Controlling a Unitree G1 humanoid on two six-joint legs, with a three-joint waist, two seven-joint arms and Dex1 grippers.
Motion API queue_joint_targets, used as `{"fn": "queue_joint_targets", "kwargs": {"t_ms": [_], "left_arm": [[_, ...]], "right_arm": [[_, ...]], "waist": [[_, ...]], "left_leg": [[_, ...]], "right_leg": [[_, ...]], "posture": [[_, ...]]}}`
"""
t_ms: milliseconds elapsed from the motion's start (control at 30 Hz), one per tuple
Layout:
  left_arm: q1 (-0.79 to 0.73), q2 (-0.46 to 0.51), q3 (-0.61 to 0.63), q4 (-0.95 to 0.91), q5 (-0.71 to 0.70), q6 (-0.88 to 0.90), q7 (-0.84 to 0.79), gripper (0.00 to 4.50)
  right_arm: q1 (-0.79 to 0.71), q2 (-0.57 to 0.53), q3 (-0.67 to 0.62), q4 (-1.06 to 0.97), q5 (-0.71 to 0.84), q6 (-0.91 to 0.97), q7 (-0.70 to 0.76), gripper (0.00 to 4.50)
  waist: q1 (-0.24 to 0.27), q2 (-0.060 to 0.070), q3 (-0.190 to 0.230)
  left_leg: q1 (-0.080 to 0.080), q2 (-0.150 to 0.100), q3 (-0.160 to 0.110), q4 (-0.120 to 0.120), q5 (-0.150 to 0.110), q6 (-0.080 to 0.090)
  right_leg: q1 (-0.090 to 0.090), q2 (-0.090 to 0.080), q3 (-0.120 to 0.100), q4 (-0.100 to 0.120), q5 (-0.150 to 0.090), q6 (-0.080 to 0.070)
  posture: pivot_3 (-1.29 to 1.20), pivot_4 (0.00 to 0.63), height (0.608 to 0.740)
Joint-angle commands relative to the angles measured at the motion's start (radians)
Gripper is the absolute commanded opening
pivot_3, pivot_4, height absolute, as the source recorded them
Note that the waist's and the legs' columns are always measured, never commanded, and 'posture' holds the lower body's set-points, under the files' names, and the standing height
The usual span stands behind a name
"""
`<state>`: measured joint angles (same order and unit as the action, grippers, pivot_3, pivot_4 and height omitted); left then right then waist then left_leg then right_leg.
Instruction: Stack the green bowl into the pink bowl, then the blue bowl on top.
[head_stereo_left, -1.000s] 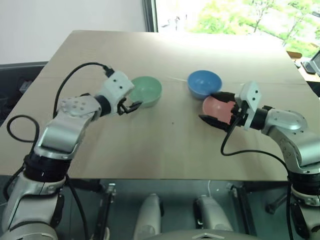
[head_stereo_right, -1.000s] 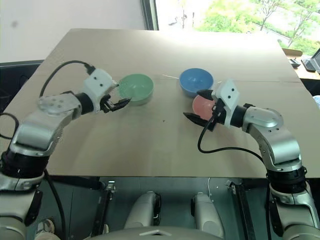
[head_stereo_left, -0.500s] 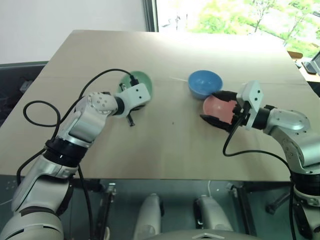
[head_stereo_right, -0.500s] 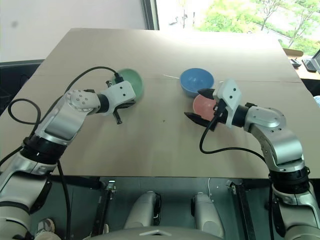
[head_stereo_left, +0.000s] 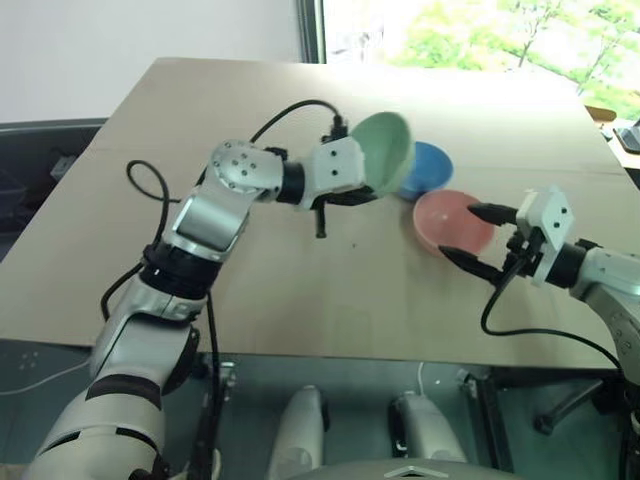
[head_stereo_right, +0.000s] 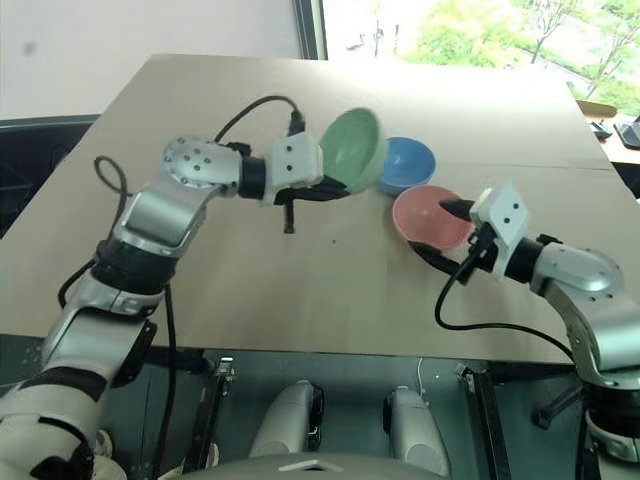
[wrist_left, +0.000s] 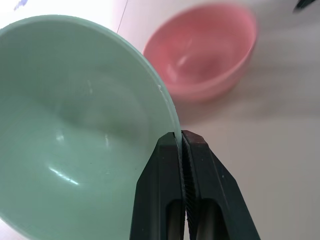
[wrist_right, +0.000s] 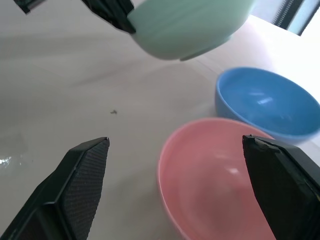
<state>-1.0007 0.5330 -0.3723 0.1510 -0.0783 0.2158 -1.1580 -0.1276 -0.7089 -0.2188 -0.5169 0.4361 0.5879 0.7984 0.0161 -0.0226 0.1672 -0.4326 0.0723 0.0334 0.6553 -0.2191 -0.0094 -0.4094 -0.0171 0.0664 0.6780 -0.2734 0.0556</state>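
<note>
The spread fingers of my right gripper reach over the pink bowl's rim (head_stereo_left: 484, 228). My right gripper should stay close to the pink bowl while my left gripper puts the green bowl (head_stereo_left: 386, 150) inside it, and move back out of the way only after that.
The green bowl (head_stereo_left: 386, 148) hangs tilted above the table, in front of the blue bowl (head_stereo_left: 430, 168). My left gripper (wrist_left: 181, 136) is shut on the green bowl's (wrist_left: 75, 125) rim, one finger inside and one outside. The pink bowl (head_stereo_left: 450, 220) stands on the table just right of it, touching the blue bowl. My right gripper (head_stereo_left: 478, 237) is open at the pink bowl's right side, its fingers (wrist_right: 82, 175) spread wide with the pink bowl (wrist_right: 215, 175) ahead between them. The blue bowl (wrist_right: 265, 102) stands behind it.
The wooden table (head_stereo_left: 250, 280) has bare room at the left and front. Its front edge (head_stereo_left: 300, 352) runs just below my arms. A window (head_stereo_left: 470, 35) lies beyond the far edge. A black cable (head_stereo_left: 290, 110) loops over my left arm.
My left gripper shut on the green bowl's rim, lifted it and carried it right, tilted, toward the pink bowl. My right gripper drew back to the right, still open.
</note>
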Motion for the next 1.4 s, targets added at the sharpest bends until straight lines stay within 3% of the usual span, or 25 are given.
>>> {"fn": "queue_joint_targets", "kwargs": {"t_ms": [33, 200, 300, 367, 467, 633, 767, 1033, 1400], "left_arm": [[-0.079, -0.085, -0.045, 0.147, 0.040, -0.162, -0.040, 0.03], [-0.137, -0.190, -0.073, 0.311, 0.047, -0.285, -0.129, 0.03], [-0.151, -0.224, -0.067, 0.372, 0.056, -0.339, -0.159, 0.90], [-0.160, -0.232, -0.045, 0.387, 0.061, -0.356, -0.146, 1.75], [-0.175, -0.206, -0.007, 0.399, 0.065, -0.364, -0.120, 2.73], [-0.196, -0.088, 0.035, 0.484, 0.140, -0.447, -0.038, 2.73], [-0.233, -0.026, -0.025, 0.644, 0.306, -0.561, 0.097, 2.73], [-0.342, -0.154, -0.114, 0.972, 0.511, -0.651, 0.366, 2.73], [-0.451, -0.241, -0.160, 1.097, 0.631, -0.709, 0.528, 2.73]], "right_arm": [[0.072, -0.029, -0.114, -0.075, 0.017, 0.009, -0.027, 4.50], [0.155, -0.035, -0.171, -0.124, 0.023, 0.020, -0.064, 4.50], [0.172, -0.032, -0.170, -0.147, 0.029, 0.024, -0.084, 4.50], [0.165, -0.026, -0.156, -0.161, 0.036, 0.032, -0.103, 4.50], [0.143, -0.020, -0.132, -0.170, 0.045, 0.041, -0.124, 4.50], [0.096, -0.016, -0.081, -0.155, 0.051, 0.022, -0.129, 4.50], [0.018, -0.009, -0.029, -0.111, 0.039, 0.005, -0.133, 4.50], [-0.091, -0.028, 0.019, -0.056, 0.004, 0.048, -0.183, 4.50], [-0.047, -0.024, 0.000, -0.104, -0.007, 0.074, -0.237, 4.50]], "waist": [[-0.002, 0.000, 0.000], [-0.014, 0.000, 0.000], [-0.026, 0.001, 0.000], [-0.030, 0.001, 0.000], [-0.030, 0.001, 0.000], [-0.035, 0.001, 0.000], [-0.029, 0.000, 0.000], [0.003, 0.000, 0.000], [-0.005, 0.000, 0.000]], "left_leg": [[0.000, 0.000, 0.000, 0.000, 0.000, 0.000], [0.001, 0.000, 0.000, 0.000, 0.000, 0.000], [0.000, 0.000, -0.001, 0.000, 0.000, 0.000], [0.000, 0.000, -0.001, 0.000, 0.000, 0.000], [0.000, 0.000, -0.001, 0.000, 0.000, 0.000], [0.001, 0.000, -0.001, -0.001, 0.000, 0.000], [0.001, 0.000, -0.001, 0.000, 0.000, 0.000], [-0.002, 0.000, -0.001, 0.000, 0.000, 0.000], [-0.001, 0.000, -0.001, -0.001, 0.000, 0.001]], "right_leg": [[0.000, 0.000, 0.000, 0.000, 0.000, 0.000], [0.000, 0.001, 0.001, 0.001, 0.000, 0.000], [0.000, 0.001, 0.001, 0.001, 0.000, 0.000], [0.000, 0.001, 0.001, 0.001, 0.000, 0.000], [0.000, 0.001, 0.001, 0.001, 0.000, 0.000], [0.000, 0.001, 0.001, 0.001, 0.000, 0.000], [0.000, 0.001, 0.001, 0.001, 0.000, 0.000], [0.000, 0.000, -0.001, -0.001, 0.000, 0.000], [-0.001, 0.000, 0.000, 0.000, 0.000, 0.000]], "posture": [[0.00, 0.150, 0.740], [0.00, 0.150, 0.740], [0.00, 0.150, 0.740], [0.00, 0.150, 0.740], [0.00, 0.150, 0.740], [0.00, 0.150, 0.740], [0.00, 0.150, 0.740], [0.00, 0.150, 0.740], [0.00, 0.150, 0.740]]}}
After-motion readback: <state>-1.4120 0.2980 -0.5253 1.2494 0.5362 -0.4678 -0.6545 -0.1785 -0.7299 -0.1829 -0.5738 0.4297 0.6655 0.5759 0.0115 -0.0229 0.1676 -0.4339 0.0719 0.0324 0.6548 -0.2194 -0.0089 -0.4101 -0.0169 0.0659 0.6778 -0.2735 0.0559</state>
